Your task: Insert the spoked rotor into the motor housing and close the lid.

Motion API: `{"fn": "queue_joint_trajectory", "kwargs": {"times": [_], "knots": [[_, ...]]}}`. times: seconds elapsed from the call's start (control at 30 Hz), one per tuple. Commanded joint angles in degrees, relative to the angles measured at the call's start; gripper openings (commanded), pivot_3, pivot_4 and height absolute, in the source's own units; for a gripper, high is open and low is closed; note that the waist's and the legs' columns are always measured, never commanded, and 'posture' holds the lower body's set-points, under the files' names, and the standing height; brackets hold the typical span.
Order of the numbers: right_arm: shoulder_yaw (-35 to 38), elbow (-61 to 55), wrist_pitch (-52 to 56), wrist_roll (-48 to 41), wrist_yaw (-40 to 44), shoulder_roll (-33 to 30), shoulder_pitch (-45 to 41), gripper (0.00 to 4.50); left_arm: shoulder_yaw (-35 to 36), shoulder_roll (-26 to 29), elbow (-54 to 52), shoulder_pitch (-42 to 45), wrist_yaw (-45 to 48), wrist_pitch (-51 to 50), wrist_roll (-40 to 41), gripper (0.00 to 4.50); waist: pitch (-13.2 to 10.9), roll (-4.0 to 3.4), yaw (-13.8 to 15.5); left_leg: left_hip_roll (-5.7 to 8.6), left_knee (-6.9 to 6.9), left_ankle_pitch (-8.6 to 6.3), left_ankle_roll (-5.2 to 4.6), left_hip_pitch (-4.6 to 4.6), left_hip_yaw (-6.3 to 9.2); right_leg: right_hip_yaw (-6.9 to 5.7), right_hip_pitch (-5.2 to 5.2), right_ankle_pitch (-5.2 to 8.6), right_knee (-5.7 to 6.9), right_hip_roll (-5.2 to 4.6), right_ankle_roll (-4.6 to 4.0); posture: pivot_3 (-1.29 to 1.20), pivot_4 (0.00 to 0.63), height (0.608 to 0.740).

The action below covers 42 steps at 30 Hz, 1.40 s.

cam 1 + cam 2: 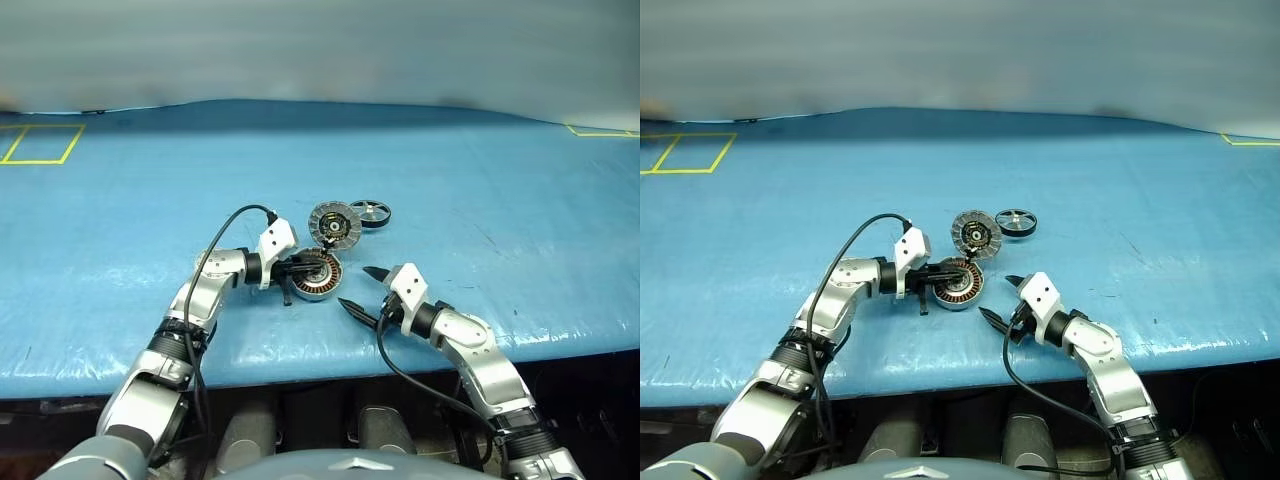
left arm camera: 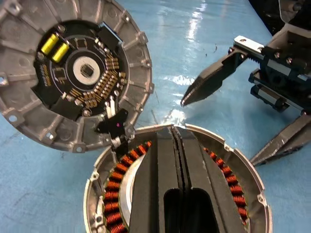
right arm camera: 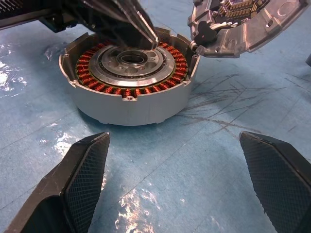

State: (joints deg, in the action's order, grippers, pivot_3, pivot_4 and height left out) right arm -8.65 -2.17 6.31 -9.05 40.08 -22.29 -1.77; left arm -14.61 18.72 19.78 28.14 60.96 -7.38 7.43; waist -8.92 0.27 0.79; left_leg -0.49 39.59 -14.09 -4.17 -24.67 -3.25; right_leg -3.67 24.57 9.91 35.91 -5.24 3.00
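Observation:
The tilted lid (image 1: 335, 224) is still attached at a small joint on the housing's rim (image 1: 328, 246), so it will swing over and cover the windings when I shut it.
The motor housing (image 1: 320, 277) lies open on the blue table, with copper windings (image 3: 97, 83) ringing its silver centre. Its lid (image 1: 334, 225) stands tilted up at the far rim, its circuit-board face (image 2: 77, 73) showing. Just behind and to the right of the lid, the spoked rotor (image 1: 371, 212) lies flat. My left gripper (image 2: 174, 133) is shut with nothing in it; its fingertips (image 3: 148, 36) reach over the housing's inside, near the lid's joint. My right gripper (image 1: 356, 287) hangs open close in front of the housing and to its right, its fingers (image 3: 87, 165) apart from it.
The blue cloth-covered table (image 1: 480, 200) stretches wide on all sides, with its front edge (image 1: 300, 365) just below my arms. Yellow tape outlines (image 1: 40, 143) mark the far left and far right corners.

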Motion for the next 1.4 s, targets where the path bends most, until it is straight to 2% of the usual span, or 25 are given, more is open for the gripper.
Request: {"fn": "queue_joint_trajectory", "kwargs": {"times": [0.03,0.23,0.4,0.67,0.87,1.0,1.2,1.4], "knots": [[0.14,-0.56,-1.07,-0.21,0.36,0.2,-0.9,4.5,-2.98,1.77,-1.93,0.02,1.92,-1.2,-2.21,0.01,0.0,0.0,0.03,0.0,0.0,0.0,0.0,0.0,0.0,0.0,0.0,0.0,0.0,0.0,0.0,0.0,0.15,0.74],[-0.02,-0.97,-1.14,-0.17,0.22,0.33,-0.28,4.5,-4.55,2.94,-1.05,-0.48,0.15,-2.64,-4.81,0.01,0.01,-0.01,0.02,-0.01,0.0,0.0,0.0,0.07,0.01,-0.01,-0.01,0.0,-0.01,-0.01,-0.01,0.0,0.15,0.74],[0.71,-1.17,-1.28,-0.4,-0.14,0.3,-0.38,4.5,-1.4,1.92,-2.84,-0.99,-1.97,-1.21,-1.98,0.01,0.01,-0.02,0.01,-0.01,0.01,0.0,0.01,0.24,0.02,-0.03,0.02,0.01,-0.01,-0.06,0.01,0.0,0.15,0.74],[3.45,-2.38,0.66,-1.28,-1.55,-0.89,-1.0,4.5,4.88,4.82,-20.51,-6.42,0.6,-7.26,9.02,0.01,-0.03,-0.03,-0.04,-0.01,-0.04,-0.01,0.01,-0.06,0.02,0.0,0.07,-0.14,0.0,-0.06,-0.32,0.0,0.15,0.74],[4.73,-0.24,1.2,3.62,-6.59,-2.34,-3.91,4.5,7.29,8.88,-27.56,-13.75,-1.9,-9.71,10.59,0.01,-0.07,-0.13,-0.22,-0.01,-0.06,-0.01,0.03,0.02,-0.01,0.0,0.07,0.03,-0.02,-0.06,-0.05,0.0,0.15,0.74],[5.81,1.09,5.44,5.25,-8.78,-4.06,-7.7,4.5,8.97,10.57,-28.18,-18.82,-6.74,-9.71,8.27,0.01,-0.1,-0.15,-0.22,-0.04,-0.06,0.0,0.06,0.04,0.0,-0.02,0.14,0.04,0.0,-0.05,-0.05,0.0,0.15,0.74],[4.8,7.11,5.32,8.32,-7.85,-7.15,-16.58,4.5,9.92,10.96,-30.99,-23.57,-10.33,-9.35,8.55,0.01,-0.14,-0.21,-0.07,-0.01,-0.06,-0.01,0.04,0.02,-0.01,-0.03,0.2,0.03,-0.03,-0.07,-0.05,0.0,0.15,0.74],[3.58,23.03,1.26,10.25,-6.12,-6.75,-31.7,4.5,8.52,8.58,-30.41,-25.36,-13.39,-8.0,7.97,0.01,-0.17,-0.24,-0.46,-0.01,-0.08,0.0,0.04,0.0,-0.09,0.01,0.1,0.02,-0.01,-0.04,-0.05,0.0,0.15,0.74]]}}
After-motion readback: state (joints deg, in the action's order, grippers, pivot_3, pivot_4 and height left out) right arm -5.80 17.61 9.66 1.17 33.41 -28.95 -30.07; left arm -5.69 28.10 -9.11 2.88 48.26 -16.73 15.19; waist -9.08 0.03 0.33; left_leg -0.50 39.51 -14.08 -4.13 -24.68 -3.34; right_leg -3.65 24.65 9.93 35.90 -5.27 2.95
